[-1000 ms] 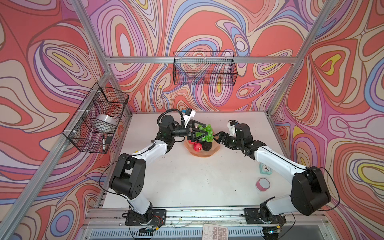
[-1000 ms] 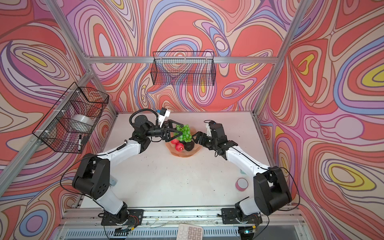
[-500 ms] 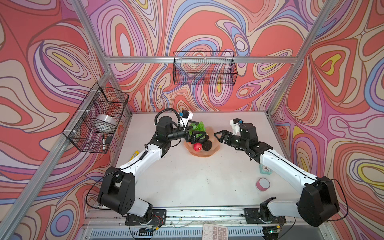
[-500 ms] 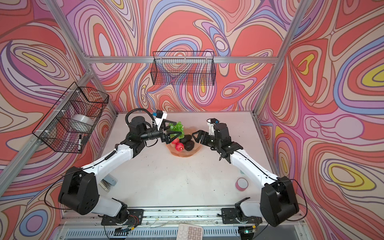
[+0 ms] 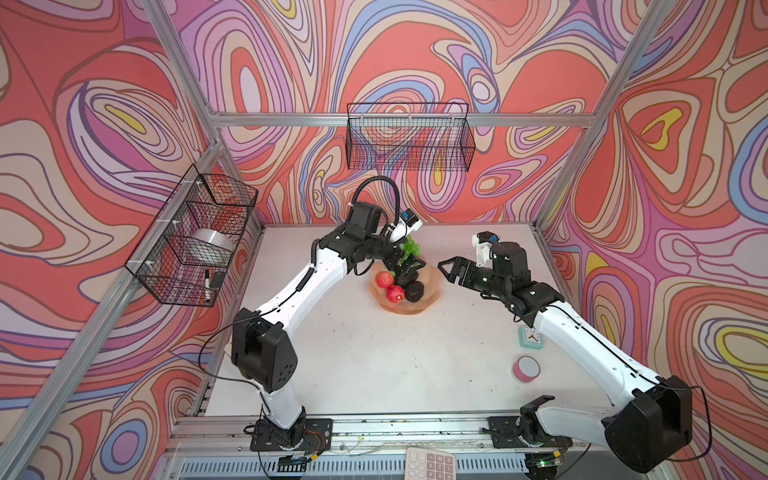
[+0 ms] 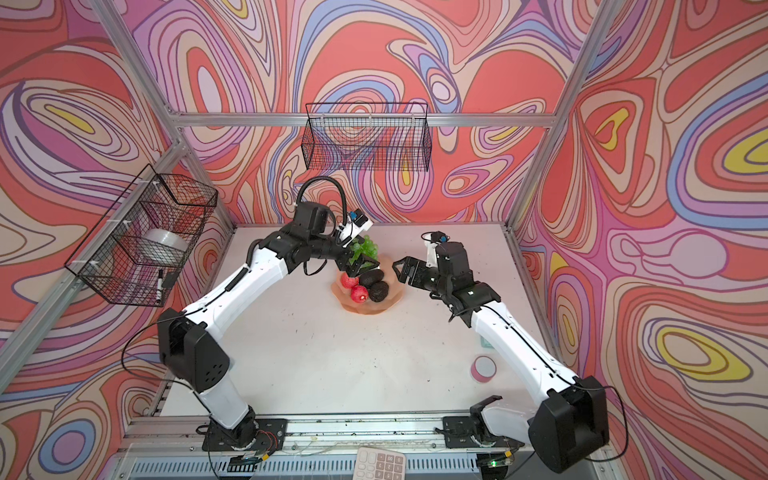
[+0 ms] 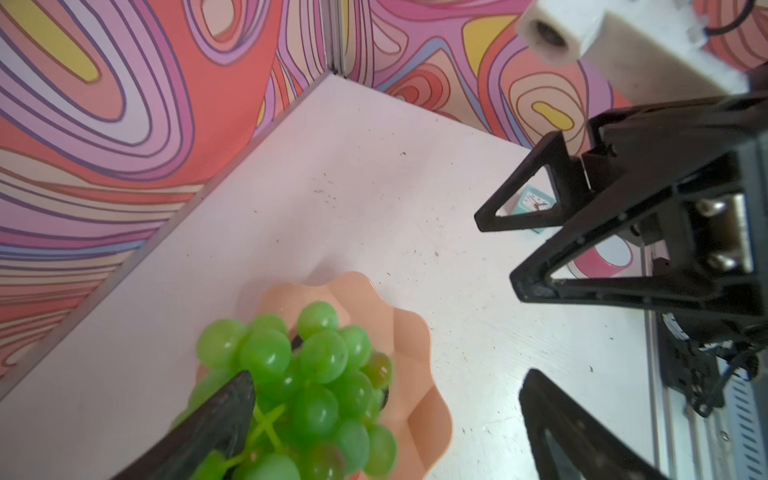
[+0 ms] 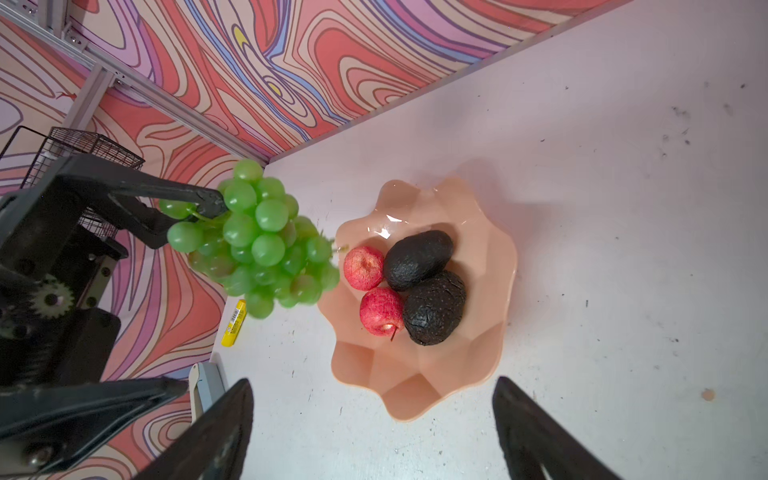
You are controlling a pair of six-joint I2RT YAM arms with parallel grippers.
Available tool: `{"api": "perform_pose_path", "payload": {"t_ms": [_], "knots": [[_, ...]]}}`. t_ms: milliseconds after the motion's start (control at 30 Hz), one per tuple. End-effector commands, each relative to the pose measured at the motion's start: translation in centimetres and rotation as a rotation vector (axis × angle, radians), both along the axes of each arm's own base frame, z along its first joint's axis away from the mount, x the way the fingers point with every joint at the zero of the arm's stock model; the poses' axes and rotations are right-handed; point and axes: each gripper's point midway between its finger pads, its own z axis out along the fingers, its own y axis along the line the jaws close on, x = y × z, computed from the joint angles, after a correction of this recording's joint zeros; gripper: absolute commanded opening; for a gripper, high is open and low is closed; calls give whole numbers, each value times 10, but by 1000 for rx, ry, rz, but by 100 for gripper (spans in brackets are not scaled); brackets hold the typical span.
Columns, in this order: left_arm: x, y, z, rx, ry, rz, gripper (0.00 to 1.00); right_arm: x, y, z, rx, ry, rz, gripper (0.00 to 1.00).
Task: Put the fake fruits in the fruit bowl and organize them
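My left gripper is open with the green grapes hanging caught on a finger (image 8: 227, 201), so next my right gripper takes hold of the grapes (image 8: 273, 260) while my left gripper pulls back.
The peach-pink fruit bowl (image 5: 432, 291) (image 8: 415, 399) stands mid-table and holds two red apples (image 8: 364, 267) (image 8: 381, 311) and two dark avocados (image 8: 417, 259) (image 8: 434, 307). The green grapes (image 5: 410, 246) (image 8: 262, 241) (image 7: 316, 374) hang above the bowl's far-left rim. They rest against one finger (image 8: 183, 195) of my left gripper (image 5: 409, 266) (image 7: 390, 384), whose jaws stand wide apart. My right gripper (image 5: 451, 270) (image 8: 374, 428) is open and empty, just right of the bowl.
Black wire baskets hang on the back wall (image 5: 409, 137) and the left wall (image 5: 195, 237). A teal clock (image 5: 531, 336) and a pink tape roll (image 5: 525, 368) lie at the right. A calculator (image 5: 430, 463) sits at the front rail. A yellow item (image 8: 235, 322) lies left of the bowl.
My right gripper has drawn back from the bowl to the right and its jaws have spread a little. The left arm has changed posture, and the grapes stay by its finger over the bowl's edge.
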Motion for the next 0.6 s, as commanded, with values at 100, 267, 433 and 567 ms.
{"api": "perform_pose_path", "payload": {"t_ms": [100,267,433,567], "knots": [[-37,19,-49,271,283,31,100,2,-20,-9,-20,37,-34,93],[-43,14,-53,321,361,34,100,4,-23,-12,-21,44,-35,93],[-37,19,-70,437,433,106,100,3,-24,-17,-18,55,-37,93],[-35,12,-59,432,442,150,100,3,-26,-16,-22,54,-43,93]]}}
